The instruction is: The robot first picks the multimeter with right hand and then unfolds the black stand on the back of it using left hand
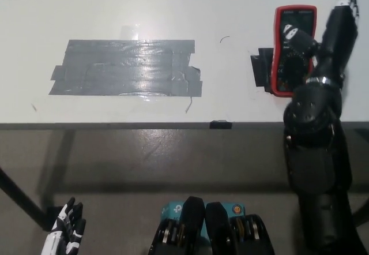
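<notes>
My left gripper will find the hidden black stand already sticking out from the multimeter's back, because the red multimeter (pixel 293 51) is tilted up. The stand should swing inward when I fold it.
A red multimeter (pixel 288 30) with a dark face stands tilted up on the white table (pixel 173 7) at the right, partly over a black tape patch (pixel 260 70). My black right hand (pixel 326 41) reaches over its right side with fingers apart, one across the lower screen and buttons and the others past its right edge. It covers much of the meter's lower right and does not grip it. My white left hand (pixel 64 232) hangs low at the bottom left, below the table's edge, holding nothing. The meter's back stand is hidden.
A wide patch of grey tape (pixel 127 67) covers the table's middle left. The table's front edge (pixel 173 125) runs across the picture, with a small black tab (pixel 220 124) on it. Below it is bare floor.
</notes>
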{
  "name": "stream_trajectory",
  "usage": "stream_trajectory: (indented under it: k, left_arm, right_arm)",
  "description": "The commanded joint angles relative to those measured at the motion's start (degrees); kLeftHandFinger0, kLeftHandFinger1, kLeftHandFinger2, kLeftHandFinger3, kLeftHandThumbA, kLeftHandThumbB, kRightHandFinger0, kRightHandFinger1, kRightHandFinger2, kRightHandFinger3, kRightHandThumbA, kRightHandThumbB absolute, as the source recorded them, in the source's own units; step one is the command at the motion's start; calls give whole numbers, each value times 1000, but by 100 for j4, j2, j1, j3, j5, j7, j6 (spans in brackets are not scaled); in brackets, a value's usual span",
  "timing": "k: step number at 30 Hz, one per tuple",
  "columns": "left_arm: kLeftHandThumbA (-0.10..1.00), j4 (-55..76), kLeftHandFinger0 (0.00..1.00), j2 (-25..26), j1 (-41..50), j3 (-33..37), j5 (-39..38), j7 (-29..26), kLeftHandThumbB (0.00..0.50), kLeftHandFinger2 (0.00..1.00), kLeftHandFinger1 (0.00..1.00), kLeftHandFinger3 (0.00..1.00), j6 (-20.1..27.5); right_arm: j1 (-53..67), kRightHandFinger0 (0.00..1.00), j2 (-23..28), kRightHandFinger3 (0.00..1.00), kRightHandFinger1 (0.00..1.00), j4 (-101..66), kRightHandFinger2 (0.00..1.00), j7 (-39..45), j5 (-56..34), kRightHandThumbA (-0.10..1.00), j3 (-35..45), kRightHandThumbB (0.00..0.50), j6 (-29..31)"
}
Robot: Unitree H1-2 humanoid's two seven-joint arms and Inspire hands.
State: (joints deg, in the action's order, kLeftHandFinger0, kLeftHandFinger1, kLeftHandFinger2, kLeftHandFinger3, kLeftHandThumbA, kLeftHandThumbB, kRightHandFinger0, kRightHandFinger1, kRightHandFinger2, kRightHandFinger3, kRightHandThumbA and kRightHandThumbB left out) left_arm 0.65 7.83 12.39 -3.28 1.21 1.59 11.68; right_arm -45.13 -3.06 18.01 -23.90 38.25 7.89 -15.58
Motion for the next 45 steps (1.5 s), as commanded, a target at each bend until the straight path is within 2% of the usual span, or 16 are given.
stream_trajectory:
  k: [1,6,12,18,21,33,34,35,45]
  left_arm:
    - [821,199,1000,50,59,-15,-28,35,43,1000,1000,1000,231]
    - [821,184,1000,72,42,-10,-23,52,30,1000,1000,1000,256]
    - [819,205,1000,59,39,3,-3,46,28,1000,1000,1000,231]
    - [809,221,1000,76,11,5,-23,67,29,1000,1000,1000,234]
    - [830,215,1000,91,-2,12,146,7,44,1000,1000,1000,247]
    - [843,235,1000,106,11,-1,120,44,33,1000,1000,1000,241]
    - [841,235,1000,102,10,1,150,30,31,1000,1000,1000,260]
    - [839,230,1000,99,8,0,137,34,32,1000,1000,1000,260]
    - [841,232,1000,123,-45,-22,213,5,43,1000,1000,1000,266]
  right_arm:
    - [-588,1000,92,1000,1000,349,1000,-286,-317,1000,63,408,-169]
    - [-1075,1000,201,1000,1000,1099,1000,-179,-716,1000,209,394,-347]
    - [-1369,1000,323,1000,1000,1676,1000,-245,-957,1000,181,373,-253]
    - [-1710,1000,424,1000,1000,2108,1000,-307,-1174,1000,209,390,-377]
    - [-1896,1000,523,1000,1000,2413,1000,-304,-1269,1000,171,419,-436]
    - [-2110,1000,663,1000,1000,3067,1000,-371,-1437,1000,-78,447,-487]
    - [-2185,1000,656,1000,1000,3369,1000,-486,-1370,1000,-154,487,-503]
    - [-2216,1000,644,1000,1000,3435,1000,-551,-1392,1000,-144,493,-536]
    - [-2473,1000,639,1000,1000,4048,1000,-665,-1651,998,-183,491,-346]
